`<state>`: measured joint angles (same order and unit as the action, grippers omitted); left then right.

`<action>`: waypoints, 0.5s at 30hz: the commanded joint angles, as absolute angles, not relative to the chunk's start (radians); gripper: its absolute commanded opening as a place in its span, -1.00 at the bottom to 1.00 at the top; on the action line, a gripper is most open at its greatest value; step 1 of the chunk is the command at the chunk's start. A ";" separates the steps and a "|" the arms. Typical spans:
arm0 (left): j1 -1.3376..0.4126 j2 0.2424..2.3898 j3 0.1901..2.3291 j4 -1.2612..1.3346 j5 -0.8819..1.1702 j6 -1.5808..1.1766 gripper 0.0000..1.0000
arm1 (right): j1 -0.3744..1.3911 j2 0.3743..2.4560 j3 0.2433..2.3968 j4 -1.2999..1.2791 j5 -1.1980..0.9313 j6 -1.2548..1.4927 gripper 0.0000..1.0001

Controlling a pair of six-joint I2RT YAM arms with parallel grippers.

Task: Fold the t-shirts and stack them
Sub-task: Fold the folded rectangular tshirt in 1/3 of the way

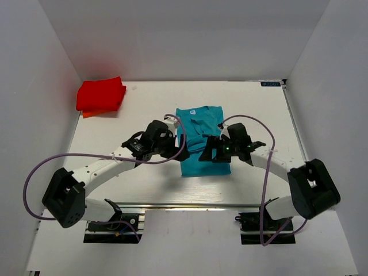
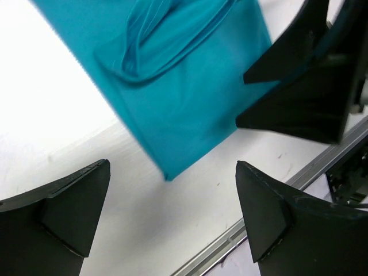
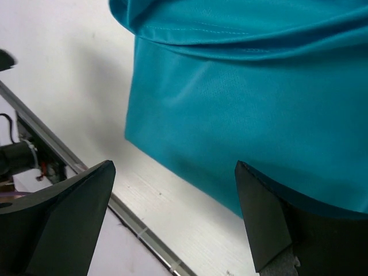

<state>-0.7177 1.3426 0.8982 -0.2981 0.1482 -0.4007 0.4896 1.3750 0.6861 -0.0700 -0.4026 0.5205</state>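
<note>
The teal t-shirt's middle has loose folds bunched across it, so next my right gripper pinches the t-shirt's near corner on the gripper's side and pulls the t-shirt smooth toward the bar first.
The teal t-shirt lies folded into a narrow rectangle in the middle of the table, collar towards the back. The red t-shirt lies folded at the back left corner. My left gripper is open and empty over the teal shirt's near left edge. In the left wrist view, the left gripper is above bare table by the shirt's corner. My right gripper is open and empty over the shirt's near right part. In the right wrist view, the right gripper spans the shirt's near edge.
A metal rail runs along the table's near edge and shows in both wrist views. White walls enclose the table on the left, back and right. The right gripper's black body shows close by in the left wrist view.
</note>
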 commanded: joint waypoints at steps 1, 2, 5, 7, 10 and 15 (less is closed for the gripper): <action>-0.721 1.247 0.848 -0.342 0.088 -0.399 1.00 | 0.523 1.426 0.750 0.054 -0.377 0.486 0.81; -0.721 1.218 0.836 -0.342 0.087 -0.408 1.00 | 0.528 1.471 0.753 0.067 -0.373 0.489 0.81; -0.721 1.183 0.801 -0.379 0.051 -0.420 1.00 | 0.549 1.537 0.785 0.149 -0.361 0.500 0.81; -0.721 1.160 0.792 -0.391 0.032 -0.433 1.00 | 0.554 1.561 0.793 0.193 -0.361 0.508 0.81; -0.721 1.140 0.781 -0.403 0.023 -0.453 1.00 | 0.565 1.640 0.839 0.218 -0.331 0.505 0.81; -0.721 1.131 0.770 -0.414 0.023 -0.453 1.00 | 0.565 1.721 0.920 0.242 -0.299 0.496 0.81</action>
<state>-0.7174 1.1648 0.7765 -0.3973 0.0410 -0.4427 0.5610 1.6920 0.8574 0.1699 -0.3416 0.5144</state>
